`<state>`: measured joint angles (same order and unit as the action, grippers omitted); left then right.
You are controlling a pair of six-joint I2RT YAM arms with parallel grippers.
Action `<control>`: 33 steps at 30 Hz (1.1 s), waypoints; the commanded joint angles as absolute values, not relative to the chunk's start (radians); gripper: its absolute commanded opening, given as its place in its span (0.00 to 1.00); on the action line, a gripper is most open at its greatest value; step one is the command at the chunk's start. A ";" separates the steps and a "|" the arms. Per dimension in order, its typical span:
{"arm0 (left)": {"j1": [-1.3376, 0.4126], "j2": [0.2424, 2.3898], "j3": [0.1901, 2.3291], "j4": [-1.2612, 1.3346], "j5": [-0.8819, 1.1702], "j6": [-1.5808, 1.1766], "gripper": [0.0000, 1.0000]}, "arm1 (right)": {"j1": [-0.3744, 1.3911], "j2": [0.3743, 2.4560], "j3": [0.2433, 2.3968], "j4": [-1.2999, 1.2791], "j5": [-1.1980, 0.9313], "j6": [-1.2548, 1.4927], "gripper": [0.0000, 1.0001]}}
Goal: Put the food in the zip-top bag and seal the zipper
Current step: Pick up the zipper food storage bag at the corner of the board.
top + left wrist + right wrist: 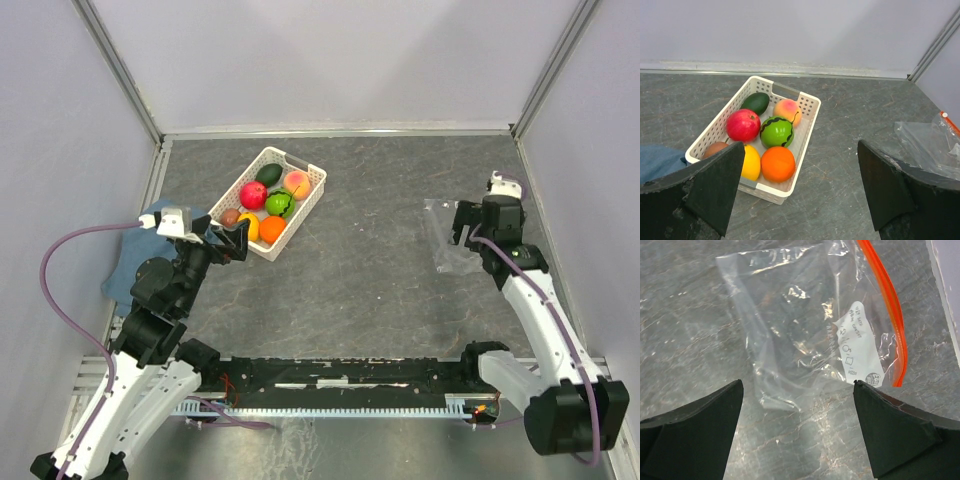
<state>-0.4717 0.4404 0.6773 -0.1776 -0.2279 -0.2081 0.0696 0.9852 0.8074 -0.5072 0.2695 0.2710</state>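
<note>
The bag's red-orange zipper (888, 294) is clear of the wall. My open right gripper should keep going toward the bag's zipper edge (900, 342) next to the label until its fingers are on both sides of that edge.
The food lies in a white lattice basket (300, 218): a red apple (743, 125), an orange (778, 163), a yellow lemon (751, 162), a peach (786, 108), a green round one (776, 131), a dark green avocado (756, 102) and a brown piece (715, 149). My left gripper (800, 150) hangs open just short of the basket's near corner, holding nothing. The clear zip-top bag (795, 325) lies flat on the table at the right, its red-orange zipper (887, 300) along the right edge. My right gripper (797, 385) is open above the bag's near end.
A blue cloth (150, 245) lies on the table at the left, beside the left arm. Grey walls with metal posts close in the table on three sides. The bag carries a white label (857, 347) near the zipper.
</note>
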 commanded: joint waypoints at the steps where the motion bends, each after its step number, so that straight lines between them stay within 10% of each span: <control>1: -0.483 0.437 0.683 -0.141 -0.242 -0.159 1.00 | -0.098 1.071 0.813 -0.355 0.123 0.352 0.99; 25: -0.494 0.444 0.670 -0.129 -0.230 -0.143 0.99 | -0.626 1.596 0.864 -0.020 -0.370 0.464 0.95; 29: -0.494 0.443 0.669 -0.127 -0.228 -0.143 1.00 | -0.625 1.612 0.856 -0.006 -0.403 0.456 0.83; 33: -0.494 0.441 0.667 -0.126 -0.228 -0.143 1.00 | -0.624 1.589 0.841 0.002 -0.423 0.456 0.50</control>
